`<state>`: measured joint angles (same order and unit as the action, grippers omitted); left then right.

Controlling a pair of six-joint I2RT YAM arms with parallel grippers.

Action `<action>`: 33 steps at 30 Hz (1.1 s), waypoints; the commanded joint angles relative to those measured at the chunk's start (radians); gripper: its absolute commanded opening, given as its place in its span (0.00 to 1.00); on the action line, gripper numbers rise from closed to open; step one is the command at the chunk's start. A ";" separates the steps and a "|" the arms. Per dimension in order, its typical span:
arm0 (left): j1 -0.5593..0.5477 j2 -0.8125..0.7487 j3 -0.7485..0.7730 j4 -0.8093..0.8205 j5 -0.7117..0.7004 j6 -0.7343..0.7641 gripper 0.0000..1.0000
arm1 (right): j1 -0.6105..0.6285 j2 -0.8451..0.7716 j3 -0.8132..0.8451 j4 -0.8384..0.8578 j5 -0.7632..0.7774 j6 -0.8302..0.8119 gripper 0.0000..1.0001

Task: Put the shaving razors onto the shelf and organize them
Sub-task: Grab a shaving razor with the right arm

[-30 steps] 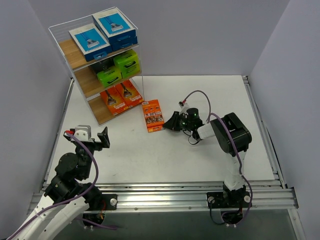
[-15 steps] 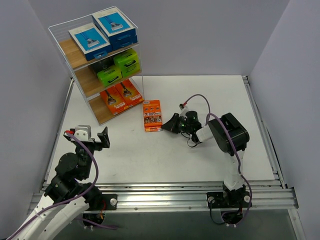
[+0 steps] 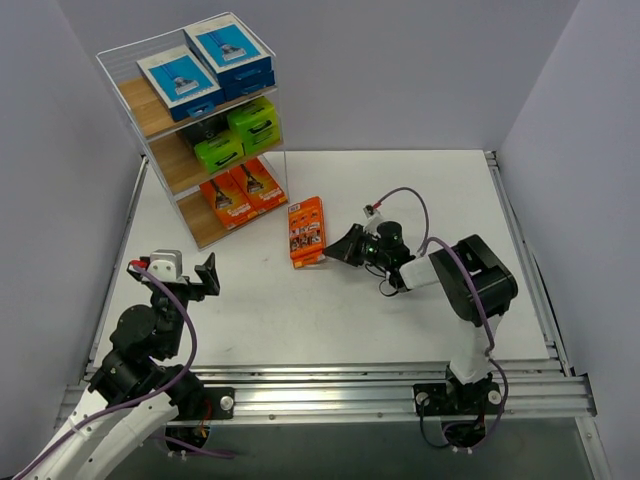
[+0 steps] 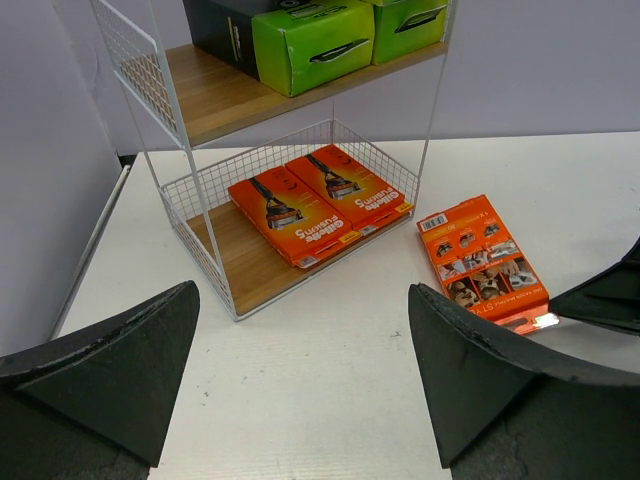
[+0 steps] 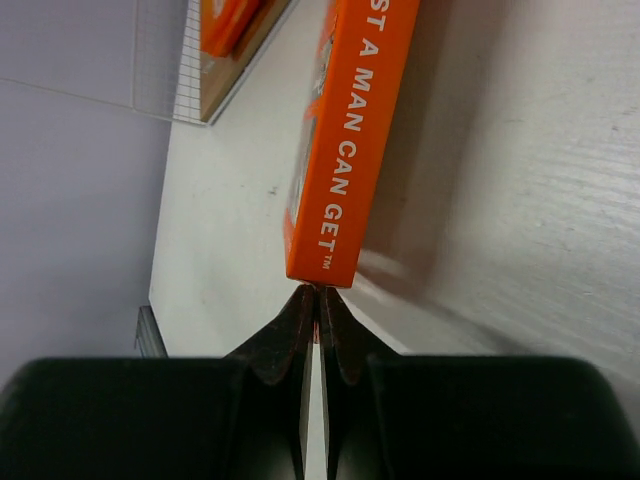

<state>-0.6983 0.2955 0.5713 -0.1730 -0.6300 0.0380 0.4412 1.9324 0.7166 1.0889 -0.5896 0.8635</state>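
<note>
I see the loose orange pack showing its back (image 3: 306,226), unlike those on the bottom board, so my right gripper should pull it nearer and turn it front up.
A loose orange razor pack (image 3: 306,232) rests on the table with its near end lifted, just right of the shelf (image 3: 141,112). My right gripper (image 3: 331,255) is shut on a thin flap at the pack's near end (image 5: 355,150), with the jaws pressed together. The shelf holds blue-and-white packs (image 3: 205,65) on top, green-ended packs (image 3: 235,135) in the middle and two orange packs (image 3: 240,192) on the bottom board. My left gripper (image 3: 185,272) hangs open and empty, below and left of the shelf. In the left wrist view the loose pack (image 4: 485,262) lies right of the bottom tier (image 4: 222,252).
The white table (image 3: 300,310) is walled by grey panels on three sides. A metal rail (image 3: 330,385) runs along the near edge by the arm bases. The right arm's purple cable (image 3: 405,195) loops above its wrist.
My right gripper has closed on the orange pack's near end. The pack has gone from lying flat to tilted up at its near end and turned slightly. The left arm has not moved.
</note>
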 commanded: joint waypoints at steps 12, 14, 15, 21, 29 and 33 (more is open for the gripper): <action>0.003 -0.013 0.039 0.012 0.001 0.003 0.94 | 0.013 -0.381 0.081 -0.526 0.057 -0.253 0.00; 0.003 -0.016 0.039 0.012 0.001 0.002 0.94 | 0.016 -0.423 0.105 -0.607 0.080 -0.309 0.00; 0.003 -0.018 0.039 0.010 0.000 0.003 0.94 | 0.016 -0.437 0.130 -0.685 0.089 -0.326 0.00; 0.003 -0.022 0.041 0.009 0.001 0.003 0.94 | 0.054 -0.521 0.213 -0.979 0.206 -0.500 0.00; 0.003 -0.021 0.041 0.007 0.003 0.005 0.94 | 0.186 -0.535 0.299 -1.247 0.445 -0.629 0.00; 0.003 -0.027 0.041 0.009 -0.002 0.005 0.94 | 0.266 -0.521 0.323 -1.304 0.551 -0.661 0.00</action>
<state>-0.6983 0.2794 0.5713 -0.1764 -0.6308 0.0380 0.6685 1.4284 0.9855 -0.1078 -0.1658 0.2642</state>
